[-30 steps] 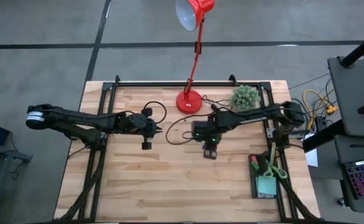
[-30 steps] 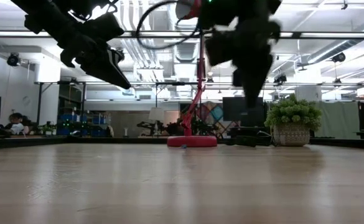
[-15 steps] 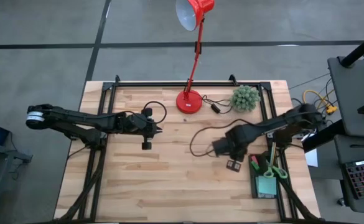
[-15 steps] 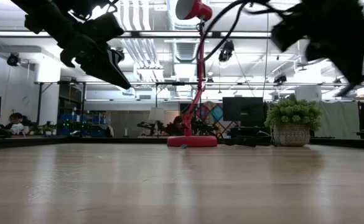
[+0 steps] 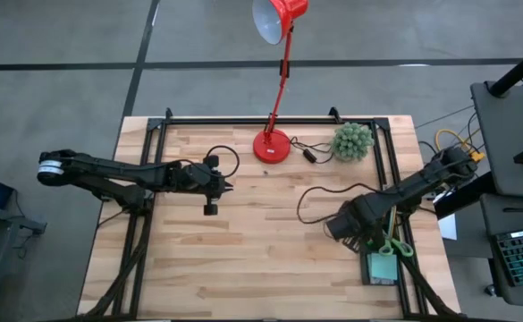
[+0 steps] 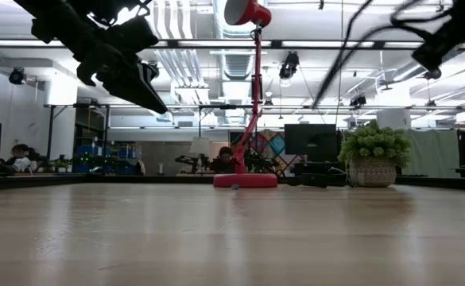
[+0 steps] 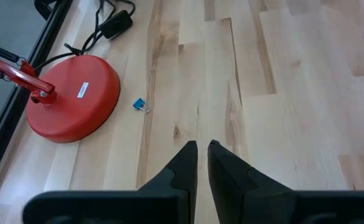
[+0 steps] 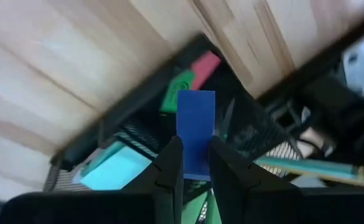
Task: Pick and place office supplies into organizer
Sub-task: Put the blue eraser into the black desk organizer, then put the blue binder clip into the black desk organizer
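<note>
I keep lowering my right gripper, because the blue piece's loose end (image 8: 195, 111) hangs inside the rim of the compartment holding the red and green pieces (image 8: 191, 80), and let go there.
The organizer (image 5: 382, 261), a dark mesh tray, stands at the table's near right corner. In it lie green-handled scissors (image 5: 393, 243), a light-teal sticky-note pad (image 8: 116, 171), a red piece (image 8: 205, 66), a green piece (image 8: 177, 88) and a teal pen (image 8: 306, 167). My right gripper (image 8: 195, 148) hangs over the organizer's far-left part, shut on a blue rectangular piece (image 8: 195, 118). My left gripper (image 7: 201, 147) hovers shut over the table's middle left, holding nothing. A small blue binder clip (image 7: 141, 105) lies on the table beside the lamp base. My right gripper pinches the blue piece between its two fingers (image 8: 172, 163), on the piece's lower half (image 8: 195, 163). The fingers point steeply down from above. The piece is lifted clear above the organizer, and its free end sticks out past the fingertips.
A red desk lamp (image 5: 273, 143) stands at the far middle, its cord (image 5: 307, 154) trailing to the right. A green ball plant (image 5: 351, 140) sits at the far right. Black frame rails (image 5: 395, 192) run along the table's edges. A cable (image 5: 319, 192) loops from my right arm.
My right gripper has swung from the table's middle toward the right and near edges, ending above the organizer. It has rolled and tipped further down on the way. My left arm has kept still.
</note>
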Robot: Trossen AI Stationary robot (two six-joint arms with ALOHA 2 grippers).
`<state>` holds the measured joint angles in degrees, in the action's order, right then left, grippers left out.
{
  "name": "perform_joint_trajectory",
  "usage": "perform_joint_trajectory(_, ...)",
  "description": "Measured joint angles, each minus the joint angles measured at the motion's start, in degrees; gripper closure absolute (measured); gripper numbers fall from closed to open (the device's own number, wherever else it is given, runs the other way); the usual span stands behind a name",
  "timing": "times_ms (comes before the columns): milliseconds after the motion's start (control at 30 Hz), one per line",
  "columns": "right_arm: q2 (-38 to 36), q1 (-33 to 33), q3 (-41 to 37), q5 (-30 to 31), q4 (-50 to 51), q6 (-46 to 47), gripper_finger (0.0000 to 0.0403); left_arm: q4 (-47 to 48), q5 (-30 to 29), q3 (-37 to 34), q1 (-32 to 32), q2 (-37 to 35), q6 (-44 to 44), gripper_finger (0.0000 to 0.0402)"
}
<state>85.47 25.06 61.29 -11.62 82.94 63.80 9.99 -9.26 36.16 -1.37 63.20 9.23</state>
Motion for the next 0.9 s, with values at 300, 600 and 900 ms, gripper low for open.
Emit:
perform_joint_trajectory(300, 0.0, -0.1, -7.0, -2.4, -7.5, 5.6, 0.0347, 0.0, 0.1, 0.0, 0.0, 0.0, -0.1, 0.0379)
perform_joint_trajectory(600, 0.0, -0.1, -9.3, -2.5, -9.2, 5.3, 0.0346, -0.1, 0.1, 0.0, 0.0, 0.0, -0.1, 0.0379)
perform_joint_trajectory(900, 0.0, -0.1, -9.3, -2.6, -9.3, 4.7, 0.0275, -0.1, 0.1, 0.0, 0.0, 0.0, -0.1, 0.0379)
